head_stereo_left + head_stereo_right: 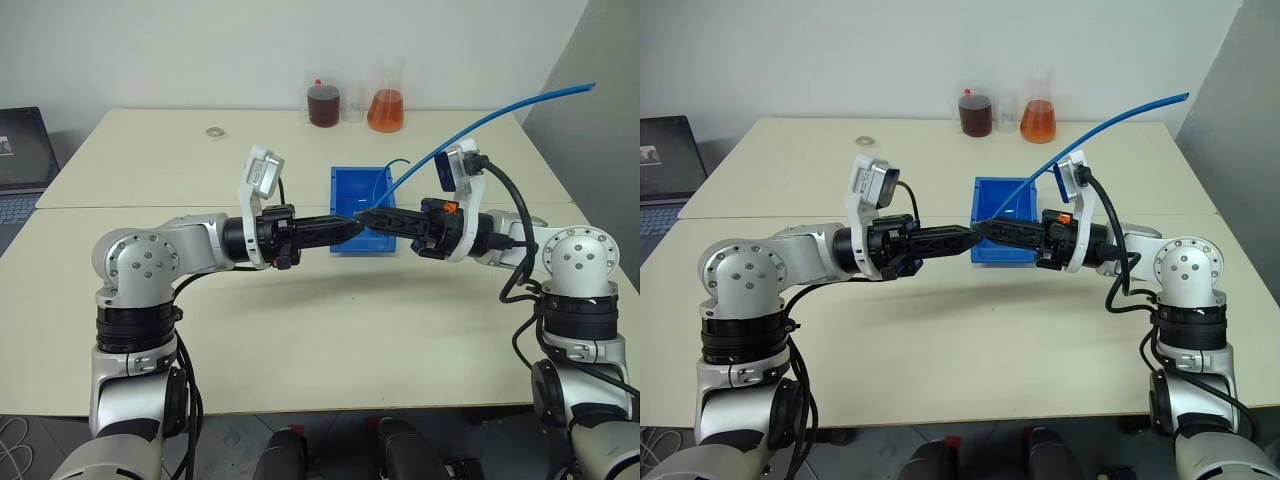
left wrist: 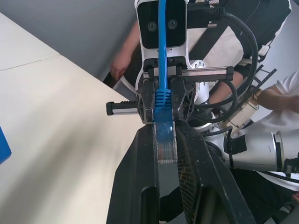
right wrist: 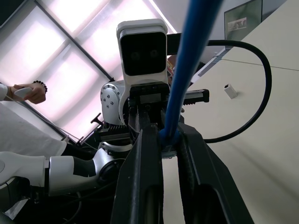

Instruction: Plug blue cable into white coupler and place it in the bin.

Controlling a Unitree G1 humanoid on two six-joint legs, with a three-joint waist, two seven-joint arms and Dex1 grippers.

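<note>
Both my grippers meet at the clear plug [image 2: 166,147] while the white coupler lies apart, so next my left gripper leaves the plug and fetches the white coupler [image 3: 230,91].
My two grippers meet tip to tip above the front of the blue bin [image 1: 345,176]. The right gripper [image 1: 368,216] is shut on the blue cable [image 1: 500,115] just behind its plug, and the cable arcs up to the right. In the left wrist view the clear plug [image 2: 166,147] points into the narrow gap between my left fingers. Only the plug sits in that gap. The left gripper [image 1: 350,221] is shut on it.
A jar of dark liquid [image 1: 323,103] and a flask of orange liquid [image 1: 386,105] stand at the table's far edge. A small pale ring [image 1: 213,130] lies at the far left, with a laptop [image 1: 20,150] beyond it. A person's hand [image 2: 122,65] shows beside the table.
</note>
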